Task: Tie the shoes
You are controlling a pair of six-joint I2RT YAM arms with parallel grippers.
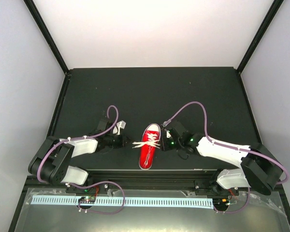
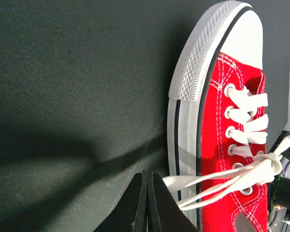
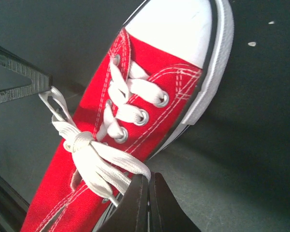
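A short lace tail hangs by the knot while my right gripper pulls the loop's end (image 3: 143, 170), so it should release the loop and pull out the tail (image 3: 114, 198).
A red shoe (image 1: 148, 151) with a white toe cap lies between the arms, toe pointing away from the bases. Its white laces (image 1: 152, 143) are tied in a knot (image 3: 80, 142) over the tongue, with a loop drawn out to each side. My left gripper (image 2: 149, 176) is shut on the end of the left loop (image 2: 210, 181), just off the shoe's white sole (image 2: 183, 140). My right gripper (image 3: 150, 178) is shut on the right loop (image 3: 117, 164), beside the shoe (image 3: 135, 111). In the right wrist view the left gripper's fingers (image 3: 19, 82) hold the far loop (image 3: 55, 104).
The shoe rests on a black mat (image 1: 150, 96) near its front edge. A black rail (image 1: 150, 173) runs along that edge, with the arm bases in front of it. Pale walls enclose the mat at the back and both sides.
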